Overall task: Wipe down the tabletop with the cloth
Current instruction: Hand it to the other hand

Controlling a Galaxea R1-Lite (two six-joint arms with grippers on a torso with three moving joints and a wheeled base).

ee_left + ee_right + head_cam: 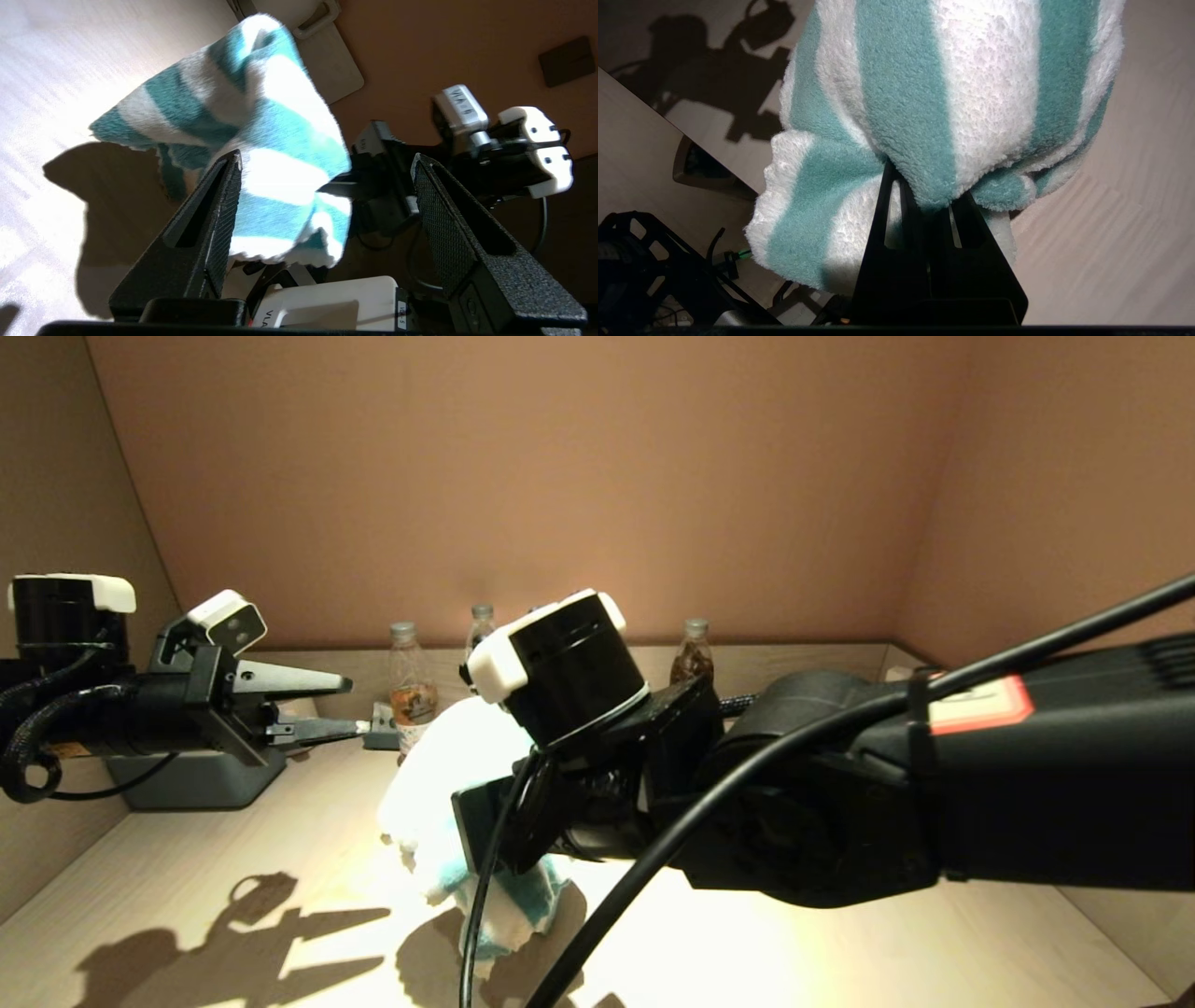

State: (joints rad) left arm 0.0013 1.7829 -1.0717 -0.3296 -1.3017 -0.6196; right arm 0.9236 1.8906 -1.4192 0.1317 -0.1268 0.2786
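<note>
I can see that the bunched cloth [448,784] in my right gripper hangs short of my left gripper's open fingers, so next my right gripper moves the cloth into those fingers [321,707].
The teal and white striped cloth [434,803] hangs bunched from my right gripper [924,189], which is shut on its upper fold over the middle of the beige tabletop [840,943]. The cloth's lower end hangs down close to the surface; I cannot tell whether it touches. In the head view the right wrist hides the right fingers. My left gripper [350,707] is open and empty, held in the air to the left of the cloth and pointing at it. In the left wrist view the cloth [261,140] shows beyond the spread left fingers [224,214].
Three small bottles [411,686] stand along the back wall behind the cloth. A grey block [196,779] sits at the back left under the left arm. Walls close the counter on the left, back and right.
</note>
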